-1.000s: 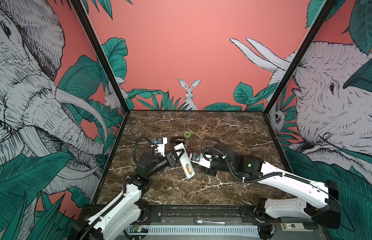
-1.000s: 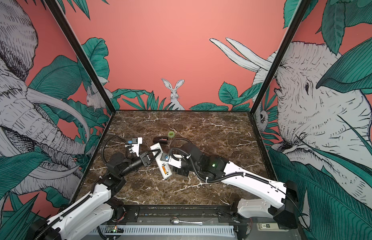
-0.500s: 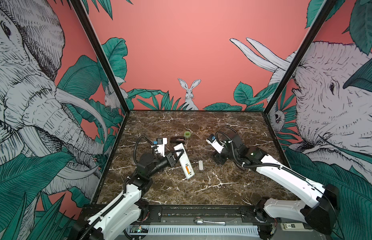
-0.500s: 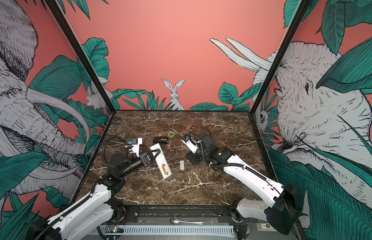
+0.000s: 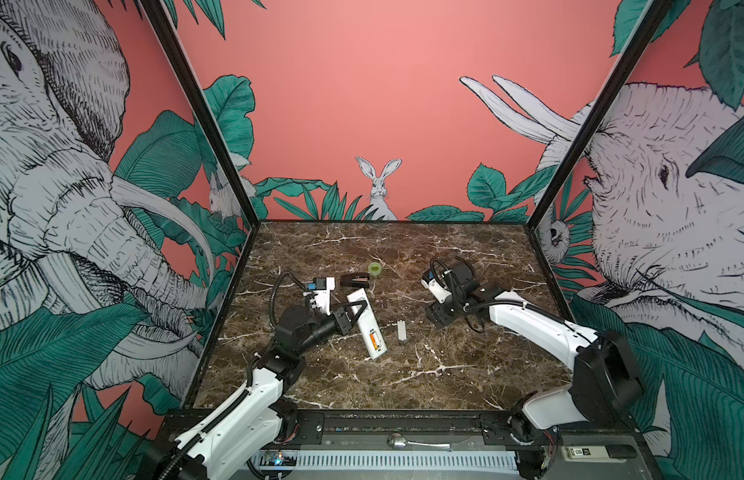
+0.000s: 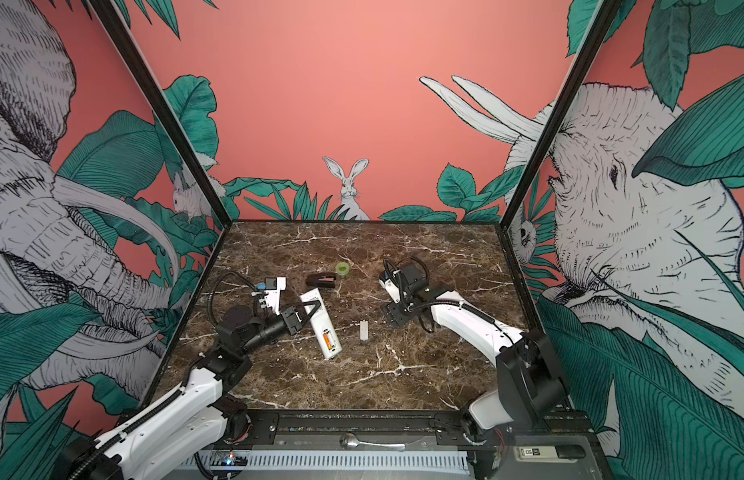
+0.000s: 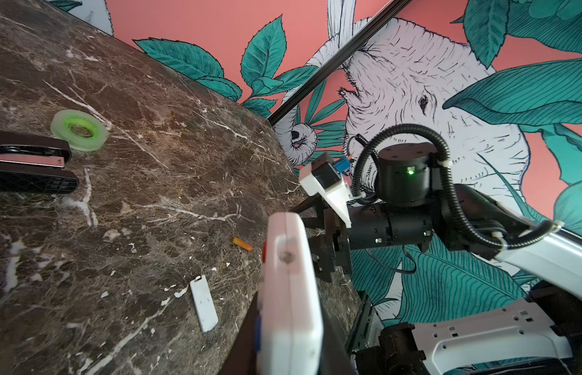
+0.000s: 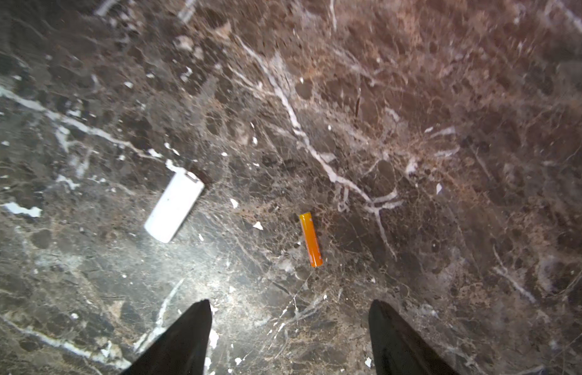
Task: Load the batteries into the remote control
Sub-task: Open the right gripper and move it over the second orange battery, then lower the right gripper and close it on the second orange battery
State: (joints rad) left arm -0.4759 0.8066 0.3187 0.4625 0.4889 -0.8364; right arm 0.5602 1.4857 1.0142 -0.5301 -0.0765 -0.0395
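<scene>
The loose battery's long sides (image 8: 309, 232) face the open fingers of my right gripper, so I should keep lowering toward the battery's body (image 8: 311, 245) until both fingers stand beside it.
The white remote control (image 5: 368, 328) is held back-up above the table, left of its middle, with my left gripper (image 5: 357, 311) shut on its far end. In its open compartment sits one orange battery (image 5: 374, 338) (image 6: 327, 340). A second battery (image 8: 310, 239) lies loose on the marble just ahead of my right gripper (image 8: 289, 311), which is open, empty and a little above the table. The left wrist view shows the remote control (image 7: 292, 292) edge-on in the left gripper (image 7: 286, 341) and the loose battery (image 7: 242, 244) beyond it. In both top views the right gripper (image 5: 440, 318) (image 6: 397, 318) stands right of the remote control (image 6: 320, 320).
A small white battery cover (image 5: 400, 331) (image 8: 174, 206) lies between the remote and my right gripper. Behind the remote are a black stapler-like object (image 5: 355, 280) and a green tape roll (image 5: 375, 269). Walls close in the marble table (image 5: 403, 382) on three sides.
My right arm has pulled back from the remote to the right and its jaws have opened wider. The white cover now lies on the table. The left arm has not moved.
</scene>
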